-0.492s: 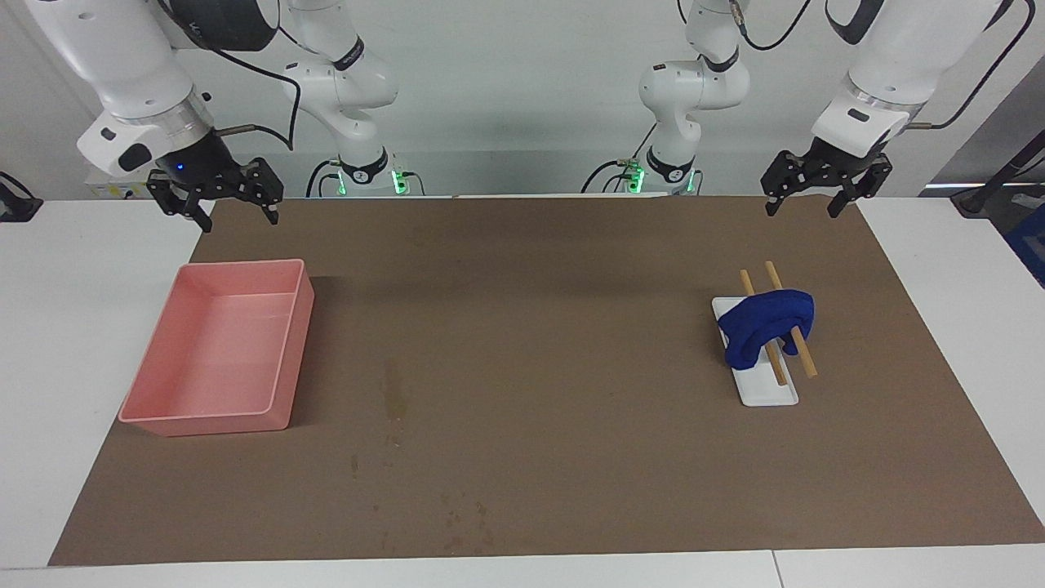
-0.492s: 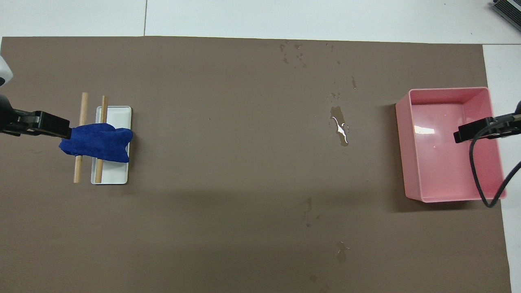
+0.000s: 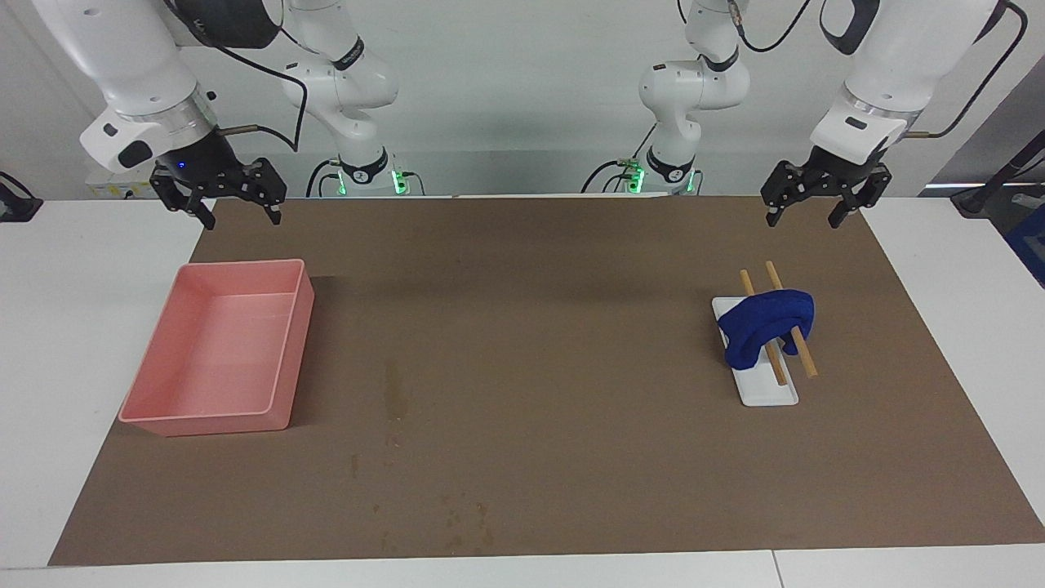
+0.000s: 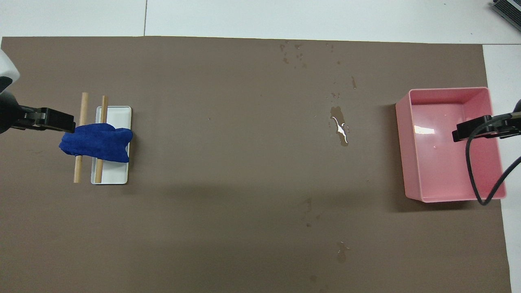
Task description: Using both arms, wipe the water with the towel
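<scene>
My gripper will lift the deep-blue towel (image 4: 100, 141) free and leave the wooden sticks (image 4: 99, 171) in place, because the towel lies loosely draped over the sticks.
The deep-blue towel (image 3: 767, 325) lies draped over two wooden sticks (image 3: 804, 359) on a white tray (image 3: 771, 394) toward the left arm's end of the brown mat; it also shows in the overhead view (image 4: 97, 143). The water (image 3: 396, 392) is a narrow dark streak on the mat beside the pink bin, glinting in the overhead view (image 4: 340, 131). My left gripper (image 3: 804, 217) hangs open and empty in the air over the mat's robot-side edge, apart from the towel; its tip shows in the overhead view (image 4: 61, 122). My right gripper (image 3: 242, 219) hangs open and empty over the mat's corner above the bin, also seen overhead (image 4: 468, 131).
A pink rectangular bin (image 3: 204, 423) stands on the mat toward the right arm's end, also in the overhead view (image 4: 447, 90). Small dark specks (image 4: 297, 57) dot the mat farther from the robots than the streak. White table (image 3: 73, 327) surrounds the mat.
Both grippers have shifted slightly and risen a little. The towel, tray and water have not moved.
</scene>
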You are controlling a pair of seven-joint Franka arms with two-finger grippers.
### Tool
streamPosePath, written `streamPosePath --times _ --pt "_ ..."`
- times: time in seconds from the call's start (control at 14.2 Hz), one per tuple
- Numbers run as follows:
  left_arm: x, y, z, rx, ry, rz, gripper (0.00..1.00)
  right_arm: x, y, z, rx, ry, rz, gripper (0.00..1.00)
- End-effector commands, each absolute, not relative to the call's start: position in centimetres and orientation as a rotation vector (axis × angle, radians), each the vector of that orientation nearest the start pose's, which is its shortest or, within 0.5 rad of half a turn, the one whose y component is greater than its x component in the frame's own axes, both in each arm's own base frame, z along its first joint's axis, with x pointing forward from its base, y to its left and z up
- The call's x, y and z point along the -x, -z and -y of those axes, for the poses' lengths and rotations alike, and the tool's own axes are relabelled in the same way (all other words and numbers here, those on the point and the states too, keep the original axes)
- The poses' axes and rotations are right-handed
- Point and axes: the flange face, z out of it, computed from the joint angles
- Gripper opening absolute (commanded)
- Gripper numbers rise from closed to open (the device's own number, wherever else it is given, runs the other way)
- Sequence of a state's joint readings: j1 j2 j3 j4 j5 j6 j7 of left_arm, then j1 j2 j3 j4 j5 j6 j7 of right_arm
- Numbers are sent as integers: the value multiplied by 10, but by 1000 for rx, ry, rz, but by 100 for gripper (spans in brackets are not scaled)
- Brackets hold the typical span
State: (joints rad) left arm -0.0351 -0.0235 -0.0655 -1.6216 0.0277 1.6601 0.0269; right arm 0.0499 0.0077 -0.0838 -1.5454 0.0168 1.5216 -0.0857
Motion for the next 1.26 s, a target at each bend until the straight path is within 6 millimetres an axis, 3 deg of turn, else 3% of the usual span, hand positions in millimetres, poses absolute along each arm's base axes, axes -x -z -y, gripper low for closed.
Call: streamPosePath --times 0.0,0.35,0.56,0.7,0.84,1.19 --pt "-553 -590 43 3050 186 -199 100 -548 -633 15 3145 -25 84 100" --pt "-588 -511 34 2911 231 -36 100 -545 -634 2 3117 -25 223 100" --pt "-585 -459 36 2864 273 14 100 -545 -634 -7 3106 -26 345 100" --pt "-577 -441 39 2865 263 69 100 -544 -634 -9 3105 -26 350 100" --pt "-567 -426 39 2820 250 8 100 -544 -634 -11 3103 -29 357 100" --pt "-556 -418 38 2817 261 39 98 -543 -634 -42 3056 -18 541 100"
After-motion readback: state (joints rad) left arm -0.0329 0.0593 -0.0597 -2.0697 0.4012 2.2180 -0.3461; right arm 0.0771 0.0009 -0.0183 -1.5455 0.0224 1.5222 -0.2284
